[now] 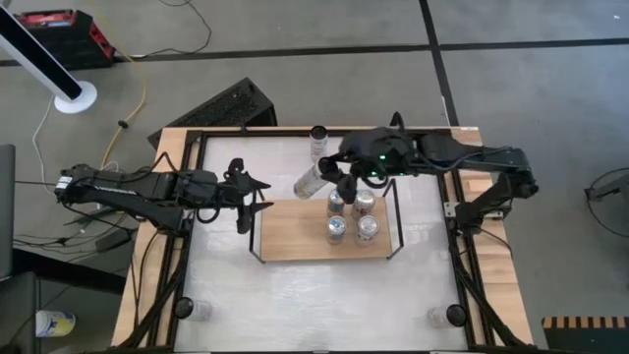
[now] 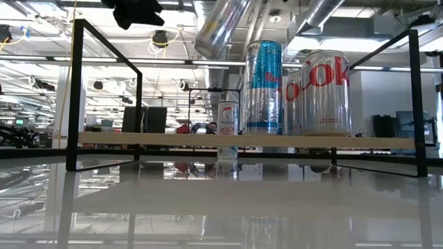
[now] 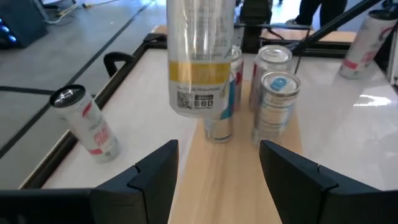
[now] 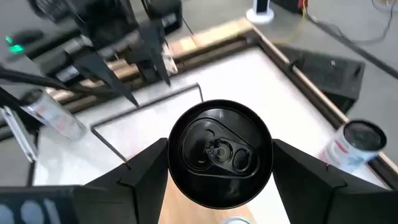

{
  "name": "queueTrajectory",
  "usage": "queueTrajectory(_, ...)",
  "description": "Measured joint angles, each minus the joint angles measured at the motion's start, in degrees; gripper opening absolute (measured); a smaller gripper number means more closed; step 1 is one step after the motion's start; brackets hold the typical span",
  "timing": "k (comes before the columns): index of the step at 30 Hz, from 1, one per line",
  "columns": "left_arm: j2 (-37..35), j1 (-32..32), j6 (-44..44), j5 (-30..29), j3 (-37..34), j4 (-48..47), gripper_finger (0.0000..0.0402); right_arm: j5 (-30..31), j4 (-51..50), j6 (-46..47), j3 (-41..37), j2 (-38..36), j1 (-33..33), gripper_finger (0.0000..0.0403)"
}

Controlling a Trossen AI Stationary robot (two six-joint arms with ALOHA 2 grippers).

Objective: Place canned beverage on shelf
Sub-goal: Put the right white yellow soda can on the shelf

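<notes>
The silver can's bottom end [image 2: 208, 48] is leading toward the board's open half [image 1: 300, 218], and the robot's right gripper keeps lowering the can and turning it upright until the can's bottom sits flat.
A silver can with a yellow band [image 1: 313, 181] hangs tilted over the far left part of the shelf [image 1: 295, 241], a wooden board with black wire ends. My right gripper [image 1: 330, 173] is shut on this can. Several cans [image 1: 351, 216] stand upright on the board's right half. My left gripper [image 1: 252, 202] hovers open at the shelf's left end, pointing at the held can [image 3: 202, 62], with nothing between its fingers [image 3: 155, 177]. My right gripper pinches the can's side wall [image 4: 173, 155] at its lid end between the two fingers, one on each side. The black lid [image 4: 219, 152] faces back toward the wrist, so the fingers lie along the can. The can is lifted clear of the board, tilted, with its bottom end [image 3: 194, 106] lower.
A red-and-white can [image 1: 317, 141] stands on the white tabletop beyond the shelf's far edge. The shelf's black wire frames [image 2: 104, 90] rise at both ends. The board's left half [image 1: 285, 231] is bare. Two black-lidded cans [image 1: 183, 307] sit at the tabletop's near corners.
</notes>
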Motion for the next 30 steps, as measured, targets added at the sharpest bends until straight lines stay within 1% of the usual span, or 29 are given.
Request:
queueTrajectory(3, 0.02, 0.00, -0.28, 0.17, -0.01, -1.41, 0.0211, -0.81, -1.70, -0.02, 2.66, 3.48, -0.87, 0.0271)
queueTrajectory(7, 0.17, 0.00, -1.05, 0.27, -0.01, -2.37, 0.0211, -3.71, -1.88, -0.08, 4.95, 8.53, -1.71, 0.0271)
queueTrajectory(13, 0.17, -0.04, -1.26, 0.27, -0.01, -2.43, 0.0211, -4.66, -4.01, -0.95, 7.21, 15.06, -1.11, 0.0271)
queueTrajectory(16, 0.17, -0.04, -1.22, 0.28, -0.01, -3.07, 0.0211, -4.56, -4.91, -1.28, 7.43, 16.42, -0.49, 0.0275)
queueTrajectory(19, 0.17, -0.04, -1.13, 0.31, -0.01, -3.98, 0.0211, -4.11, -3.63, -1.25, 7.63, 18.05, 0.29, 0.0277)
queueTrajectory(25, 0.17, -0.04, -1.20, 0.64, -0.01, -5.07, 0.0211, -3.34, -5.40, -0.20, 7.41, 21.29, 0.45, 0.0278)
queueTrajectory(30, 0.17, -0.04, -1.04, 0.64, -0.01, -4.95, 0.0211, -2.45, -4.93, 0.04, 7.52, 23.45, 0.28, 0.0279)
